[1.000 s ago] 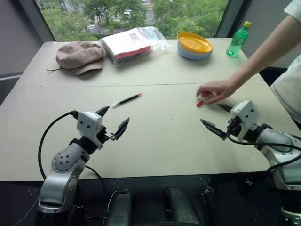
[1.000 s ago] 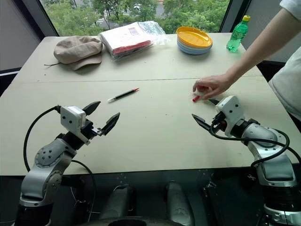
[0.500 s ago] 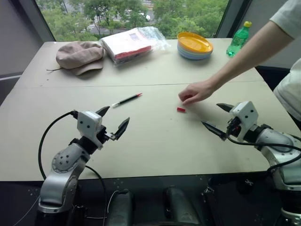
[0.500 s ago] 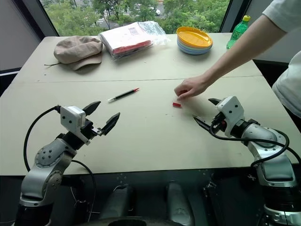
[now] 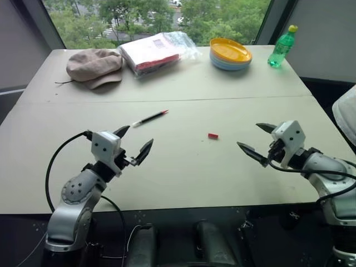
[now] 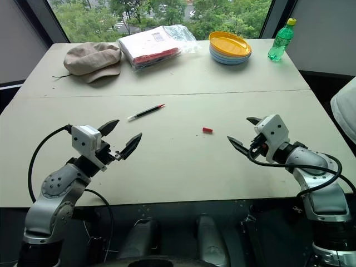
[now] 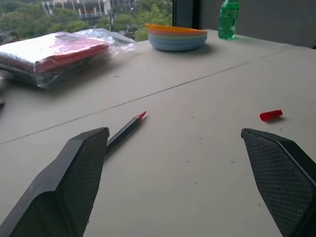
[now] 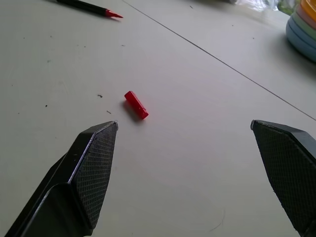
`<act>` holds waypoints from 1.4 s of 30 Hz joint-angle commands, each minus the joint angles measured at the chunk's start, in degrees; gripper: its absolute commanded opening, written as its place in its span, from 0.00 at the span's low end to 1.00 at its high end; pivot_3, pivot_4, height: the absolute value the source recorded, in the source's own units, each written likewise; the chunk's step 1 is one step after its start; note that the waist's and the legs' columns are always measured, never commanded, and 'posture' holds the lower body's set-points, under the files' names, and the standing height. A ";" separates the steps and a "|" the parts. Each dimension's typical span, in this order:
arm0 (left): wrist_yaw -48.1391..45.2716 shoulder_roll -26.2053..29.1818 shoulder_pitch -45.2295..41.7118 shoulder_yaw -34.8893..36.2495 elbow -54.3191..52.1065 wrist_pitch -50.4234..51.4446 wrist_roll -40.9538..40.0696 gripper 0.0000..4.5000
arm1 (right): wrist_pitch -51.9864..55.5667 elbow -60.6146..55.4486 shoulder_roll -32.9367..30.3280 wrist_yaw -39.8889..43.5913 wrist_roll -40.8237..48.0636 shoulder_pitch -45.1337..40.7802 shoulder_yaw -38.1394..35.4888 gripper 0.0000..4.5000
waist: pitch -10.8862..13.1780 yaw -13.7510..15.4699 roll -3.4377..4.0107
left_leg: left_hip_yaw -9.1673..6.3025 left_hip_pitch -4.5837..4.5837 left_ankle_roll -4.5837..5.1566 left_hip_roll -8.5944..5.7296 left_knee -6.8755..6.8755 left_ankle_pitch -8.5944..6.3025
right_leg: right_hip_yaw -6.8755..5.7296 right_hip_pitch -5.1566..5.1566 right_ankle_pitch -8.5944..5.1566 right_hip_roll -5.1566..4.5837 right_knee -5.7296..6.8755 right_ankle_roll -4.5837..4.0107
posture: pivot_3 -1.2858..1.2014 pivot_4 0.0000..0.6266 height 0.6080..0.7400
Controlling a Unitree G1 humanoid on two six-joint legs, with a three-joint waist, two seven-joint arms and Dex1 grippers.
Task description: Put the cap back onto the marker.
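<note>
The cap (image 5: 213, 136) will slide straight over the marker's red end (image 5: 165, 112) to the marker's black body when I push, because that end narrows to a point.
The cap (image 5: 212, 135), a tiny red cylinder, lies alone on the pale table (image 5: 183, 178) near the middle; it also shows as a red bit (image 8: 136, 104) ahead of my right fingers. The marker (image 5: 149, 118), a thin black stick with a red end, lies to the cap's left and a little farther back. My left gripper (image 5: 132, 141) hovers open over the table's near left, short of the marker. My right gripper (image 5: 256, 139) hovers open at the near right, a short way right of the cap. Neither holds anything.
Along the far edge sit a tan hat (image 5: 93, 65), a plastic-wrapped packet (image 5: 157, 51), a stack of plates with an orange one on top (image 5: 230, 53) and a green bottle (image 5: 282, 47). A person's white sleeve (image 5: 346, 111) shows at the right edge.
The person's hand slid the cap leftward to the table's middle, let go and withdrew out of view to the right. Both grippers stayed still.
</note>
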 commanded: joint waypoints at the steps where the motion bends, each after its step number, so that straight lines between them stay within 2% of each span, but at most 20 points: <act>1: -0.27 0.32 -0.07 0.21 -1.24 -0.71 -0.02 1.00 | -0.86 -2.01 -0.13 0.08 0.39 -0.07 -0.83 0.99 | 0.00 0.00 0.00 | 0.00 0.00 0.00 0.00 0.00 0.00 | 0.00 0.00 0.00 0.00 0.00 0.00 | 0.52 0.24 1.00; 10: -0.84 1.10 -0.50 1.65 -0.51 0.02 -1.03 1.00 | -0.38 -2.54 0.27 -0.12 0.52 -0.13 -0.23 0.99 | 0.00 0.00 0.00 | 0.00 0.01 0.00 0.00 0.00 0.00 | 0.00 0.01 0.00 0.00 0.00 0.00 | 0.52 0.24 1.00; 13: -2.61 3.21 -2.09 4.22 1.55 0.76 -3.04 1.00 | 0.22 -3.74 0.95 -0.56 0.78 0.21 0.30 0.99 | 0.00 -0.03 0.00 | 0.00 0.03 0.00 0.00 0.00 0.00 | 0.00 0.01 0.00 0.01 0.01 0.00 | 0.52 0.24 1.00; 16: -9.32 8.29 -5.75 6.52 6.52 3.73 -7.79 1.00 | 0.66 -4.73 2.15 -1.32 0.64 0.37 1.11 0.99 | 0.00 -0.04 0.00 | -0.02 0.06 0.00 0.00 0.00 0.00 | -0.02 0.01 0.00 0.02 0.06 0.00 | 0.52 0.24 1.00; 19: -17.50 12.37 -10.94 6.48 16.36 4.39 -10.28 1.00 | 0.70 -5.01 3.48 -2.36 0.17 0.11 2.31 0.99 | -0.01 0.03 0.01 | 0.00 0.08 0.00 0.00 0.00 0.00 | -0.02 0.02 -0.01 0.01 0.07 -0.01 | 0.52 0.24 1.00; 22: -26.55 14.97 -17.22 3.84 29.37 0.48 -8.16 1.00 | 0.95 -5.84 4.41 -3.13 -0.14 0.13 3.09 0.99 | -0.01 0.00 0.02 | 0.04 0.07 0.00 -0.01 0.00 0.00 | -0.01 0.02 -0.01 0.01 0.07 -0.01 | 0.52 0.24 1.00; 27: -36.15 14.15 -31.50 -1.85 54.47 -8.04 -1.37 1.00 | 1.48 -8.22 4.80 -4.55 -0.19 1.51 3.43 0.99 | -0.01 0.21 0.00 | 0.02 0.04 0.00 -0.02 0.01 0.00 | -0.04 0.02 0.00 0.01 0.06 0.00 | 0.52 0.24 1.00; 33: -37.03 9.93 -47.52 -3.49 79.77 -17.85 5.02 1.00 | 2.72 -13.17 5.72 -7.84 -0.40 6.37 2.09 0.99 | -0.01 0.02 -0.05 | -0.01 -0.04 0.01 -0.04 0.03 0.00 | -0.07 0.01 0.13 0.00 0.02 0.23 | 0.52 0.24 1.00; 38: -35.20 8.20 -55.27 -3.74 92.07 -23.41 9.31 1.00 | 2.90 -16.28 6.42 -9.91 -1.02 10.46 1.07 0.99 | 0.00 -0.18 -0.07 | -0.01 -0.05 0.06 -0.03 0.02 -0.03 | -0.06 -0.05 0.12 0.02 0.04 0.25 | 0.52 0.24 1.00; 42: -33.30 7.50 -58.87 -4.37 97.53 -26.03 12.74 1.00 | 2.90 -17.56 6.80 -11.24 -1.36 12.15 0.38 0.99 | 0.00 -0.08 -0.08 | -0.01 -0.05 0.06 -0.03 0.02 -0.03 | -0.06 -0.05 0.12 0.02 0.05 0.26 | 0.52 0.24 1.00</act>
